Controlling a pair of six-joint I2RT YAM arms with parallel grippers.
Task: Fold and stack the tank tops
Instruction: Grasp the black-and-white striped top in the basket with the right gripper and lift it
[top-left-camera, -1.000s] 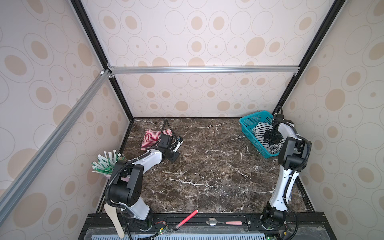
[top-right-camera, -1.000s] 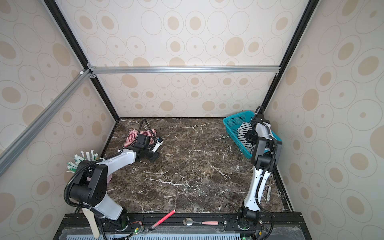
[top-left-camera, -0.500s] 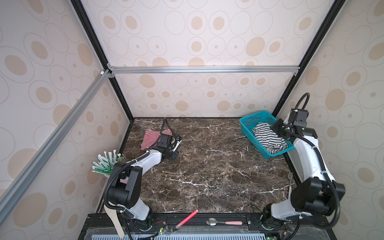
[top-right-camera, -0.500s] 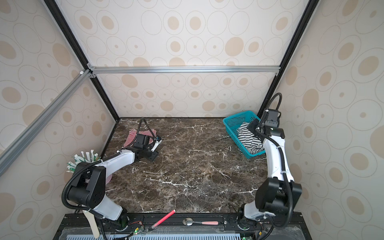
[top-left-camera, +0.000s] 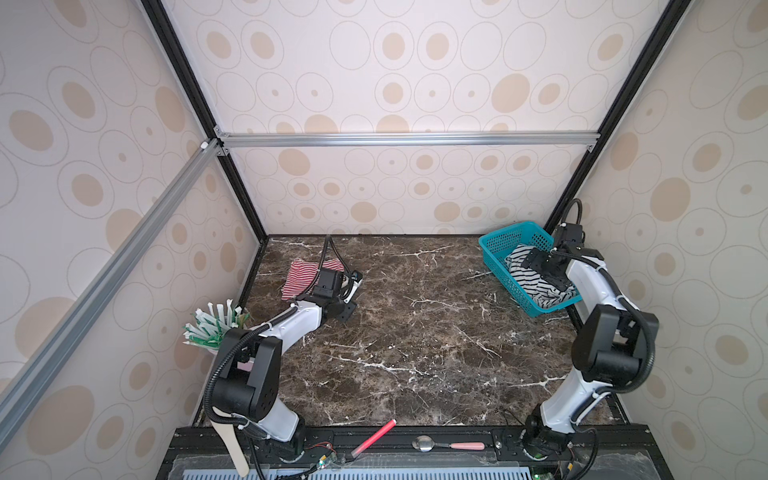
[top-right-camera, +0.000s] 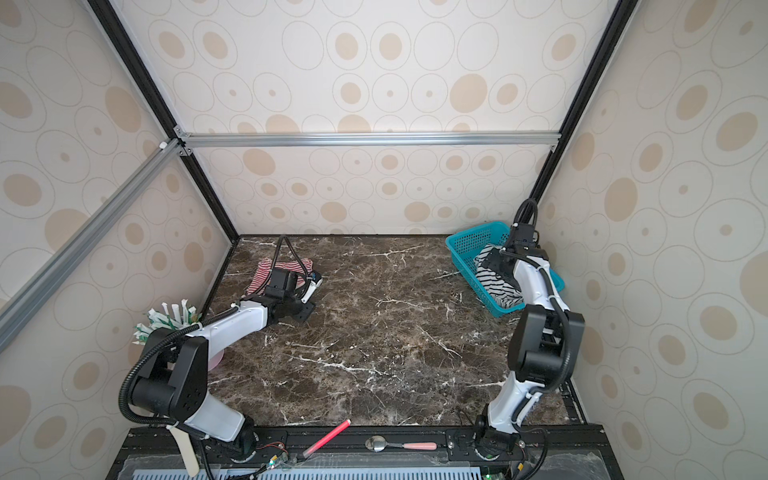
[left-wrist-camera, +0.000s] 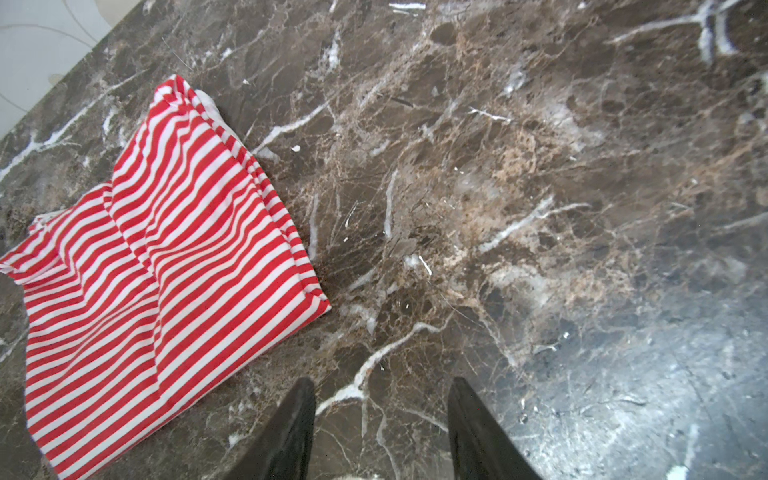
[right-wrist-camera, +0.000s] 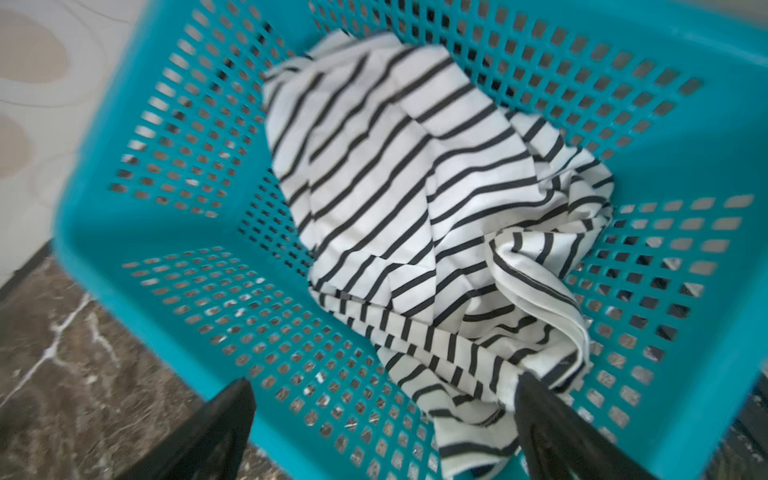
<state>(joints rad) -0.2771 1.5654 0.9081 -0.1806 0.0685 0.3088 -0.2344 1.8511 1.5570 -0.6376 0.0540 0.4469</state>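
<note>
I should keep lowering my open right gripper into the teal basket until it closes on cloth (top-left-camera: 545, 293), as the black-and-white striped tank top (top-left-camera: 528, 276) lies below in loose folds.
The red-and-white striped tank top (top-left-camera: 299, 276) (top-right-camera: 262, 274) (left-wrist-camera: 166, 249) lies folded on the marble at the back left. Just to its right sits my left gripper (top-left-camera: 349, 286) (left-wrist-camera: 381, 380), low over the table and open, with only bare marble between its fingers. The black-and-white striped tank top (top-left-camera: 540, 291) (top-right-camera: 494, 286) (right-wrist-camera: 415, 187) lies crumpled inside the teal basket (top-left-camera: 498, 241) (top-right-camera: 465, 241) (right-wrist-camera: 104, 228). My right gripper (top-left-camera: 540, 266) (top-right-camera: 496, 264) (right-wrist-camera: 384, 379) hovers over it, wide open and holding nothing. One fingertip overlaps the cloth's edge.
A cup of green-and-white sticks (top-left-camera: 214, 328) stands by the left wall near my left arm. On the front rail lie a red stick (top-left-camera: 374, 436), a spoon (top-left-camera: 440, 445) and a wooden spatula (top-left-camera: 232, 444). The basket sits against the right wall.
My right arm has lifted away and reached back down, and its gripper has gone from shut to wide open above the basket. The black-striped top stays in the basket. The left arm is unmoved.
</note>
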